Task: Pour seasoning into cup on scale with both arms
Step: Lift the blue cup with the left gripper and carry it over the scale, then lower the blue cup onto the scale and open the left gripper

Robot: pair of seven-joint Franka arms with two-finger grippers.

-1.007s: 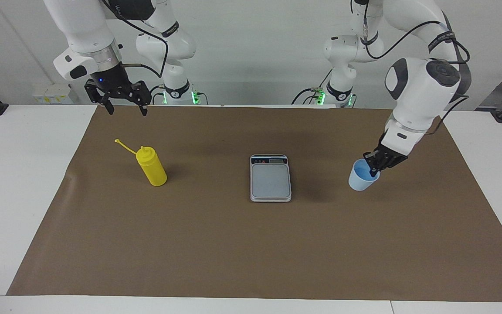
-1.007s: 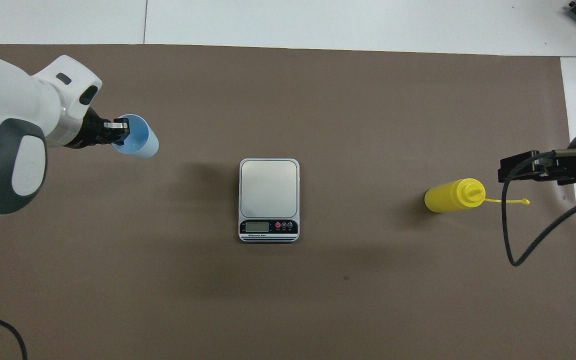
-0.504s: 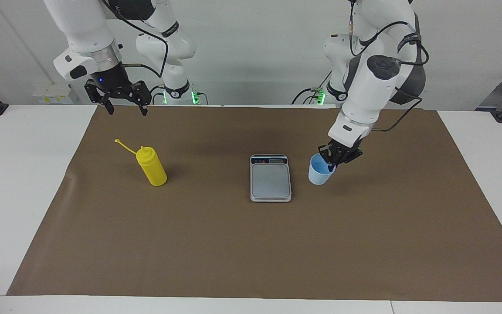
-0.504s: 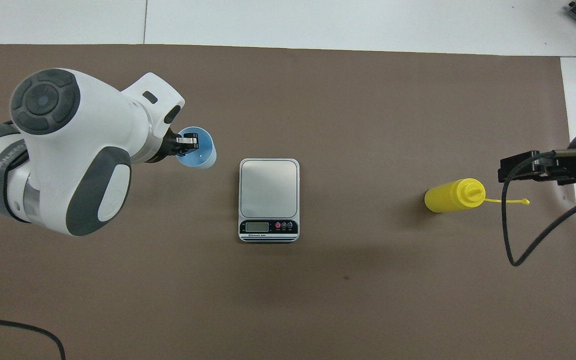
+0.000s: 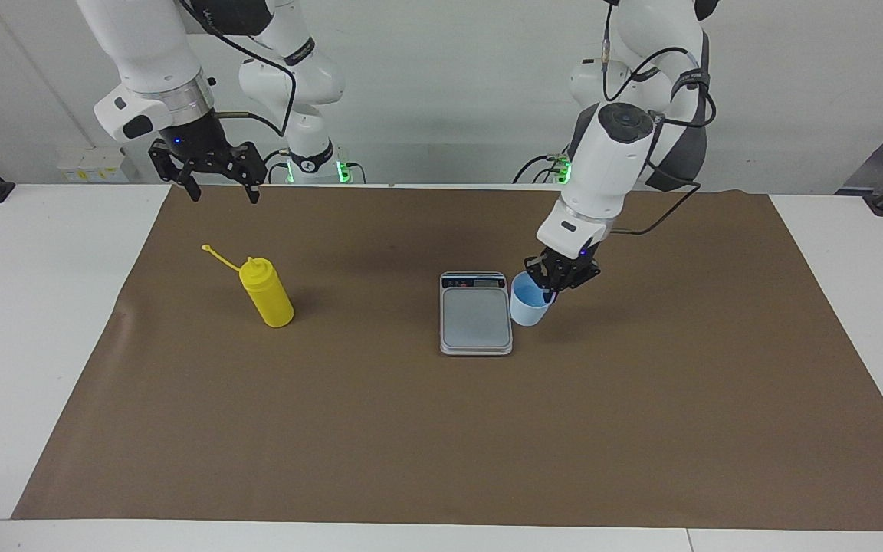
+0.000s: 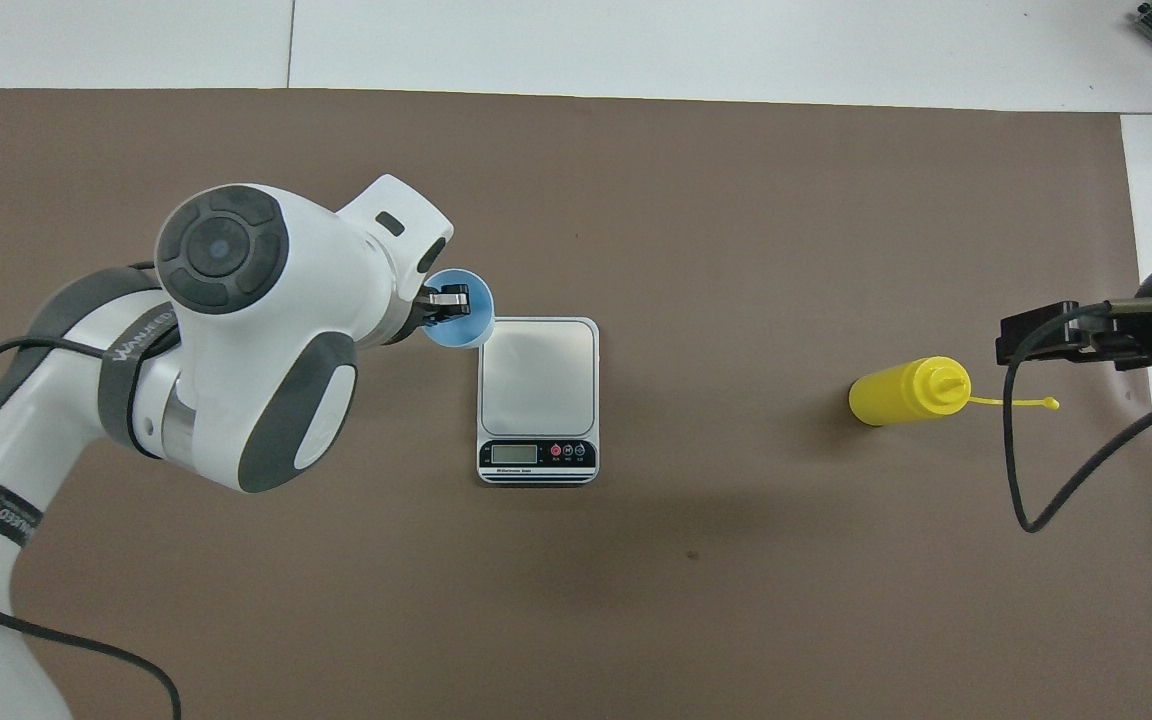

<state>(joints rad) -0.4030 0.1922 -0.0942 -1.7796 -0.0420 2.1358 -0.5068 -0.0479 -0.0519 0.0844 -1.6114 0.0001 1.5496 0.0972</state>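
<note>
I keep moving my left gripper over the scale's plate [image 6: 538, 378] and let go once the light-blue cup [image 5: 526, 311] stands there, because the cup is upright and the plate is clear.
My left gripper [image 5: 551, 290] [image 6: 451, 298] is shut on the rim of the light-blue cup [image 5: 527, 308] [image 6: 458, 328], one finger inside it. The cup stays upright right beside the scale [image 5: 476, 318] [image 6: 538, 380], on the side toward the left arm's end of the table, low over the mat. Whether it touches the mat I cannot tell. The yellow seasoning bottle [image 5: 267, 297] [image 6: 898, 394] stands toward the right arm's end, its cap strap hanging out to the side. My right gripper [image 5: 221, 193] [image 6: 1014, 345] waits open in the air above the mat, near the bottle.
A brown paper mat [image 5: 411, 429] [image 6: 736, 600] covers most of the white table [image 5: 35, 322]. The scale's display strip [image 6: 538, 454] faces the robots. A black cable [image 6: 1021, 470] loops down from the right arm.
The left arm has carried the cup from the left arm's end of the mat across to the edge of the scale. The right arm, bottle and scale have not moved.
</note>
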